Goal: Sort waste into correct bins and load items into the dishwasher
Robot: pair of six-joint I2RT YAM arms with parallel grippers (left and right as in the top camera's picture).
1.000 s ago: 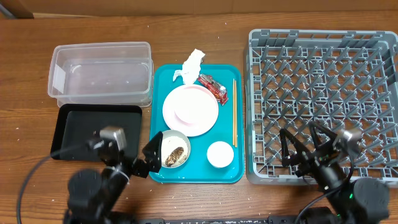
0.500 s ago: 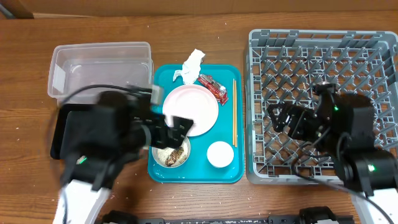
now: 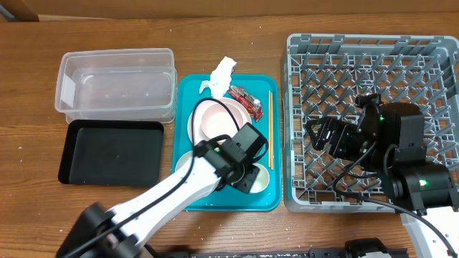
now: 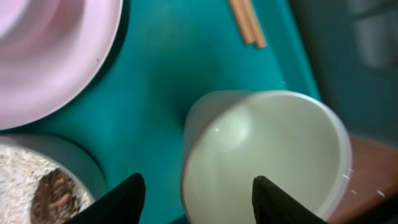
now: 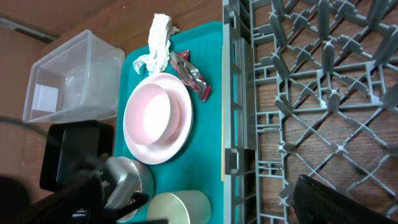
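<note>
My left gripper straddles the white cup's rim (image 4: 185, 180) and the rack (image 3: 313, 188) lies beneath my right gripper, so I should offer the cup's base to my right gripper.
In the left wrist view my left gripper (image 4: 198, 179) is open and straddles the left wall of the small white cup (image 4: 267, 155), one finger inside it and one outside on the teal. Neither finger visibly touches the wall. From overhead the left gripper (image 3: 247, 175) covers part of the cup (image 3: 262, 183). A bowl with rice grains and a brown scrap (image 4: 37, 186) stands left of the cup. The pink plate (image 3: 215, 118), chopsticks (image 3: 270, 129), tissue (image 3: 221, 75) and wrapper (image 3: 246, 100) lie on the tray. My right gripper (image 3: 320, 137) hangs open over the grey rack (image 3: 373, 72).
The teal serving tray (image 3: 269, 195) sits between the bins and the rack. The clear tub (image 3: 115, 82) stands at the back left, with the black tray (image 3: 111, 150) in front of it. My left arm crosses the tray's front left corner.
My left arm has swung from the tray's left edge across the tray to the cup, and its jaws have narrowed. The right arm moved down and sideways over the rack.
</note>
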